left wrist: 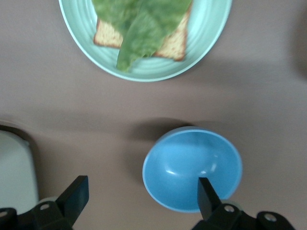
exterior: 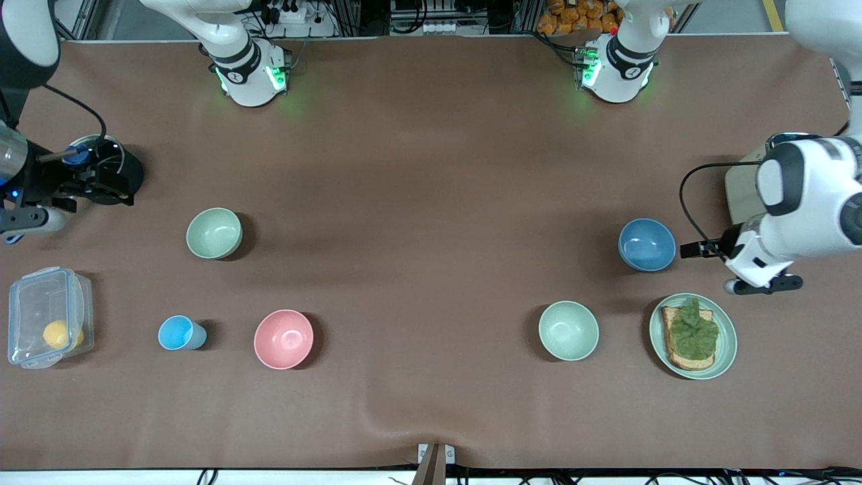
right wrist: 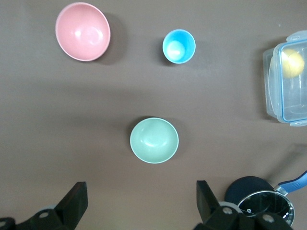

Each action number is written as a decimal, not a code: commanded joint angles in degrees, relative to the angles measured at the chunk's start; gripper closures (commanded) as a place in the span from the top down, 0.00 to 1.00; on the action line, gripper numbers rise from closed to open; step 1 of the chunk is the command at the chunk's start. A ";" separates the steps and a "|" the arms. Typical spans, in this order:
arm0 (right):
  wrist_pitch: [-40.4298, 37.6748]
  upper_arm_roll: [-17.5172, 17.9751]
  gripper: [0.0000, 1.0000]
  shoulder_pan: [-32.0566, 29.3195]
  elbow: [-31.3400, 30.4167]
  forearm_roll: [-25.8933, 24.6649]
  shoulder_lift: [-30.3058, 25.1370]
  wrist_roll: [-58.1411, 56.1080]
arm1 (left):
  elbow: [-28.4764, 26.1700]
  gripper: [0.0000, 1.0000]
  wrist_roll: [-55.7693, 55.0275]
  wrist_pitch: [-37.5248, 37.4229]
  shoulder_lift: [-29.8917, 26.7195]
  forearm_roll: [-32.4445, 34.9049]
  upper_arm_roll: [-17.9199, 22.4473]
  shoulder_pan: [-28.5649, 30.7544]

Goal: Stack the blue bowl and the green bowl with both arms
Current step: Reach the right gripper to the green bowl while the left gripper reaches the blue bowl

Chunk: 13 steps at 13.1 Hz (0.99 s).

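My gripper will lower the blue bowl (exterior: 647, 245) and it will nest deep inside the green bowl (exterior: 214, 234), because the green bowl is empty and about the same width as the blue bowl.
The blue bowl (exterior: 646, 244) stands upright toward the left arm's end of the table; it also shows in the left wrist view (left wrist: 192, 167). The sage-green bowl (exterior: 214, 233) stands upright toward the right arm's end and shows in the right wrist view (right wrist: 154, 140). My left gripper (exterior: 764, 285) (left wrist: 141, 199) is open and empty, up in the air beside the blue bowl, with one finger (left wrist: 207, 194) over the bowl's rim. My right gripper (exterior: 30, 221) (right wrist: 139, 203) is open and empty, high over the table's end, apart from the green bowl.
A paler mint bowl (exterior: 568, 330) and a plate (exterior: 724, 350) with toast and lettuce lie nearer the camera than the blue bowl. A pink bowl (exterior: 283, 339), a light-blue cup (exterior: 180, 333), a clear lidded box (exterior: 47, 327) and a black pot (exterior: 104, 172) stand at the right arm's end.
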 commanded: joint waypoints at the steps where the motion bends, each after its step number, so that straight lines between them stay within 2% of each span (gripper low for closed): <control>1: 0.77 1.06 1.00 -2.03 -2.48 -0.09 0.27 -4.77 | -5.78 1.00 0.75 3.43 -1.88 1.31 -0.57 0.96; 3: 4.88 1.06 1.00 -2.12 -6.60 -0.09 0.10 -4.78 | -7.37 1.00 0.83 5.10 -0.21 1.22 -0.66 0.78; 9: 20.26 1.15 1.00 -1.86 -21.28 0.09 0.19 -5.13 | -7.38 1.00 0.84 5.54 3.66 1.31 -0.66 1.05; 11: 23.08 1.15 1.00 -1.95 -24.62 0.09 0.19 -5.22 | -7.29 0.95 0.84 6.41 4.80 1.31 -0.66 1.05; 13: 29.74 1.15 1.00 -2.21 -30.58 0.09 0.10 -6.18 | -6.94 0.85 0.84 6.59 5.25 1.22 -0.66 1.04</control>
